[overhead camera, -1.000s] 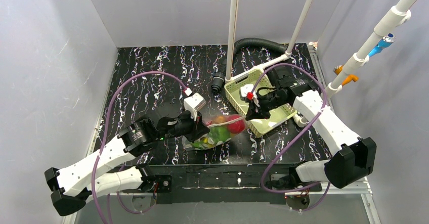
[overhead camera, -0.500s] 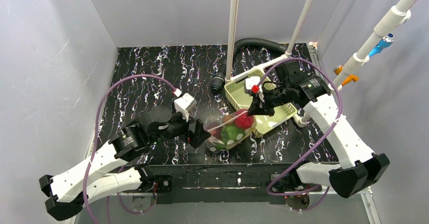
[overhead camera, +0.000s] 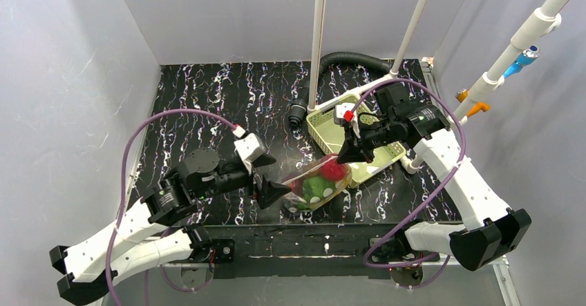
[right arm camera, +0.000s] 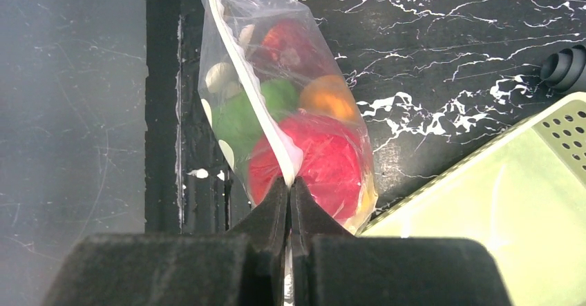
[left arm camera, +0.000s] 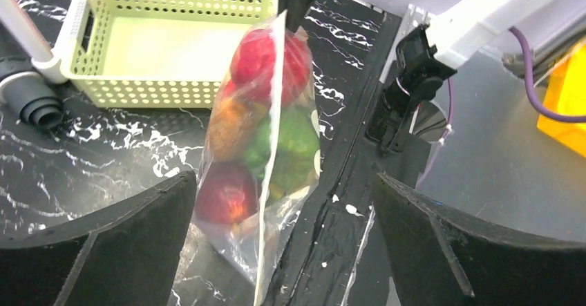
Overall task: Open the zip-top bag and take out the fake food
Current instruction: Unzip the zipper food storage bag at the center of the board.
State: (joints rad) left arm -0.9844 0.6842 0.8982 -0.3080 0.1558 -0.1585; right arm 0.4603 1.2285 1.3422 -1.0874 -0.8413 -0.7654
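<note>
The slider on the bag's white strip (right arm camera: 289, 180) is covered by my right gripper, so my left gripper should hold the strip (right arm camera: 275, 140) while my right gripper goes to the strip's end.
The zip-top bag (overhead camera: 316, 186) hangs slanted from my right gripper (overhead camera: 343, 158), which is shut on the bag's white top strip (right arm camera: 285, 155). Its lower end is down by the table's front edge. Inside shows the fake food: a red fruit (right arm camera: 325, 162), green pieces (right arm camera: 238, 118), an orange piece (right arm camera: 329, 96) and a dark red fruit (left arm camera: 228, 194). My left gripper (overhead camera: 273, 191) stands wide open just left of the bag. In the left wrist view the bag (left arm camera: 266, 147) sits between the spread fingers (left arm camera: 131, 244), close to the left one, not gripped.
The pale green slotted basket (overhead camera: 322, 123) stands right behind the bag, under my right arm. A black corrugated hose (overhead camera: 345, 60) and white poles (overhead camera: 318, 43) stand at the back. The table's front edge (overhead camera: 304, 231) runs close below the bag.
My left gripper has opened, let go of the bag and drawn back to the left. My right gripper has lifted its end, so the bag now hangs from it alone.
</note>
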